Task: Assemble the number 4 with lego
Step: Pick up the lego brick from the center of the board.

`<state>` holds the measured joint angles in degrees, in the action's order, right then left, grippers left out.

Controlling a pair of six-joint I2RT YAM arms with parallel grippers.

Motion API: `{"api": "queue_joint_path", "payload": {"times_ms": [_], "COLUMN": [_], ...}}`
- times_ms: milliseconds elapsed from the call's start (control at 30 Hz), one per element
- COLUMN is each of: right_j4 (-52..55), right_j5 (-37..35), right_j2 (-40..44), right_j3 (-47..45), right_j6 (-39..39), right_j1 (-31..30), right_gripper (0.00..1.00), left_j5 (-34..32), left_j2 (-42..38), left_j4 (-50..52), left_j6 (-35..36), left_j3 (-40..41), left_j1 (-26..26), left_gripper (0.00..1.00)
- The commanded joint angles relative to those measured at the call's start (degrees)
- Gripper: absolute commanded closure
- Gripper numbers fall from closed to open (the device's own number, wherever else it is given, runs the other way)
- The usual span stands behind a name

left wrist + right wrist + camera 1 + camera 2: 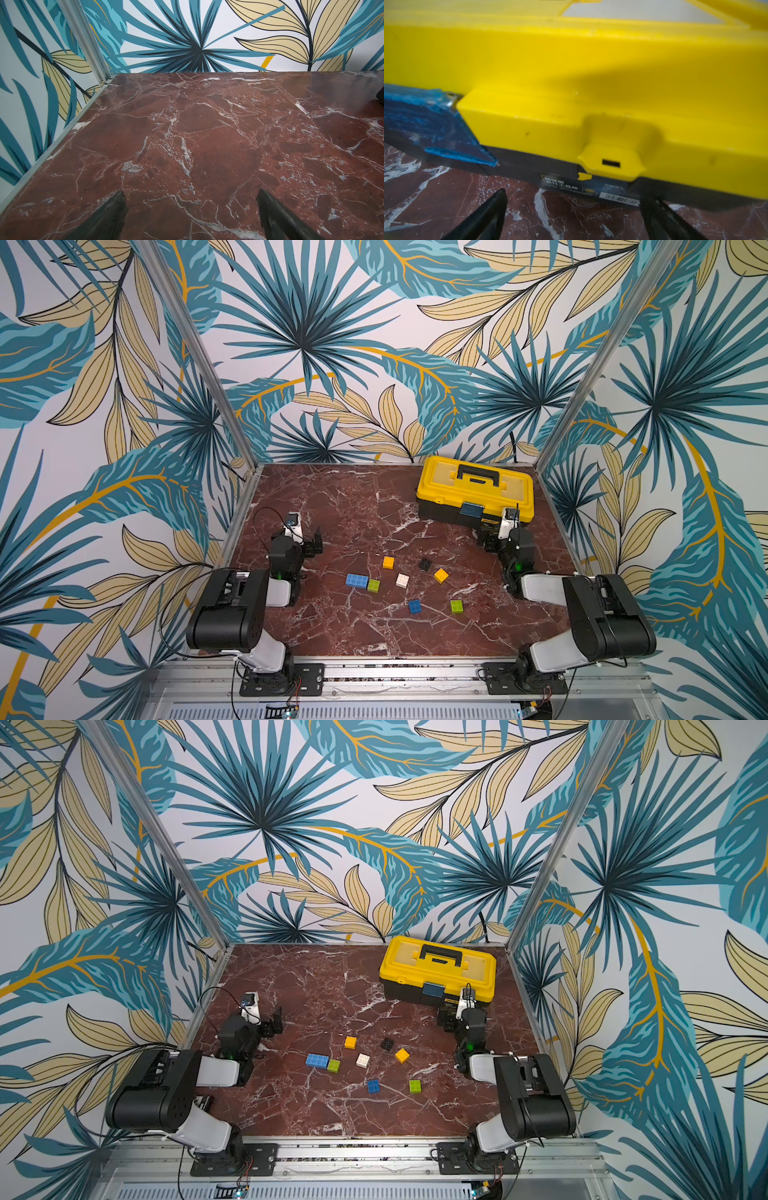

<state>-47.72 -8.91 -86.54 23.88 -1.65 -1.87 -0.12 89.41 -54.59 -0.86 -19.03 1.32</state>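
Observation:
The toolbox's front (pixel 452 514) is in the way just ahead of my right gripper. I should move back, point down and pick up the lone lime green brick (pixel 456 606).
Several loose lego bricks lie scattered mid-table in both top views: a long blue brick (pixel 356 580) touching a lime green one (pixel 373 585), an orange-yellow (pixel 388 562), a white (pixel 402 580), a black (pixel 424 564), another orange-yellow (pixel 441 575), a short blue (pixel 414 606) and a second lime green (pixel 456 606). The number 4 is not in view. My left gripper (pixel 313 545) (pixel 191 194) stands open over bare marble, left of the bricks. My right gripper (pixel 488 541) (pixel 574 196) is open and empty, facing the toolbox front, right of the bricks.
A big yellow toolbox (pixel 473 485) (pixel 571 72) with a black handle and a blue latch (pixel 425 124) stands shut at the back right, close ahead of my right fingertips. Aluminium posts and patterned walls (pixel 187 41) enclose the marble table (pixel 332 497).

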Motion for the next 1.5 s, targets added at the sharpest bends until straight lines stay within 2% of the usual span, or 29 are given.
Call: {"api": "queue_joint_path", "payload": {"times_ms": [0, 67, 100, 200, 267, 300, 367, 400, 433, 467, 500, 533, 600, 700, 800, 867, 933, 967, 1000, 1033, 1100, 1133, 1200, 1300, 1467], "right_j4": [-0.9, -0.8, 4.8, 30.7, 53.5, 62.9, 67.0, 67.4, 69.2, 69.5, 74.7, 81.5, 89.4, 98.0, 106.4, 105.7, 99.8, 96.3, 93.1, 93.2, 95.9, 96.5, 95.8, 93.6, 92.9], "right_j5": [-0.2, -5.3, -9.0, -14.2, -12.0, -8.7, -5.7, -6.5, -1.8, 2.5, 4.1, 2.9, 1.8, -3.8, -13.7, -15.4, -13.8, -10.7, -5.5, -1.1, 4.1, 5.3, 4.9, 7.9, 8.9], "right_j2": [0.2, 1.4, 4.1, 11.7, 15.5, 16.7, 18.9, 19.9, 20.4, 20.2, 19.0, 17.8, 16.9, 19.0, 20.6, 23.6, 29.8, 32.5, 34.0, 32.5, 26.6, 23.0, 19.4, 16.4, 10.4], "right_j3": [-0.2, -0.1, 1.8, 13.9, 25.0, 30.6, 31.6, 29.3, 28.4, 28.3, 30.6, 33.0, 35.1, 35.7, 37.2, 34.1, 26.8, 22.9, 20.7, 20.2, 21.7, 22.3, 21.9, 21.4, 21.8], "right_j6": [0.5, -1.1, -2.3, -7.4, -15.6, -20.0, -28.8, -36.2, -39.8, -38.4, -38.5, -39.0, -38.0, -38.6, -43.7, -46.2, -46.6, -45.4, -42.0, -41.0, -40.6, -39.7, -38.6, -37.0, -35.0], "right_j1": [0.3, 0.3, 0.2, 0.3, 0.3, 0.3, 0.3, 0.5, 1.7, 1.7, 0.7, -1.0, -4.6, -10.9, -19.6, -24.3, -25.5, -25.3, -24.9, -25.0, -25.7, -27.4, -29.6, -29.9, -31.3], "right_gripper": [0.01, 0.0, 0.01, 0.01, 0.01, 0.01, 0.01, 0.01, 0.01, 0.01, 0.05, 0.07, 0.11, 0.09, 0.01, 0.01, 0.03, 0.06, 0.15, 0.32, 0.47, 0.48, 0.45, 0.39, 0.39], "left_j5": [1.0, 1.0, 0.1, 0.3, -2.5, -7.2, -16.1, -22.2, -23.6, -21.3, -17.6, -16.3, -15.2, -13.8, -11.4, -10.7, -11.6, -11.7, -11.9, -11.4, -10.7, -10.2, -9.5, -8.9, -8.6], "left_j2": [0.2, 0.2, 0.2, 0.2, -1.1, -4.6, -11.2, -13.7, -15.9, -17.2, -18.3, -19.1, -21.2, -26.1, -29.2, -30.1, -30.5, -30.5, -30.2, -30.0, -29.5, -29.4, -29.3, -28.9, -29.3], "left_j4": [-0.7, -0.8, -0.7, -0.8, 0.4, 7.1, 26.4, 35.0, 46.5, 53.8, 61.7, 68.8, 76.2, 79.0, 80.6, 81.6, 82.2, 82.2, 82.5, 82.3, 82.2, 81.9, 80.7, 80.0, 80.5], "left_j6": [-0.1, -0.1, -0.4, -0.7, -1.4, -3.1, -5.8, -10.5, -17.2, -20.1, -21.5, -24.9, -29.8, -35.4, -41.1, -43.6, -45.9, -46.7, -47.6, -48.3, -49.4, -49.9, -50.6, -51.7, -52.3], "left_j3": [-2.4, -2.4, -2.4, -2.3, -3.0, -5.3, -14.3, -19.3, -25.1, -29.4, -33.7, -36.7, -37.8, -33.9, -29.8, -27.9, -26.6, -26.2, -25.9, -25.6, -25.3, -25.0, -24.0, -22.6, -21.1], "left_j1": [1.0, 1.0, 1.0, 1.2, 1.2, 1.1, 0.6, 0.2, 0.7, 1.1, 0.8, -0.1, -2.9, -10.1, -17.7, -22.4, -27.3, -29.2, -31.0, -32.3, -34.2, -34.7, -35.3, -35.3, -35.3], "left_gripper": [0.0, 0.0, 0.0, 0.0, 0.0, 0.0, 0.0, 0.0, 0.0, 0.0, 0.0, 0.0, 0.01, 0.07, 0.13, 0.16, 0.18, 0.19, 0.2, 0.23, 0.27, 0.3, 0.33, 0.35, 0.37]}}
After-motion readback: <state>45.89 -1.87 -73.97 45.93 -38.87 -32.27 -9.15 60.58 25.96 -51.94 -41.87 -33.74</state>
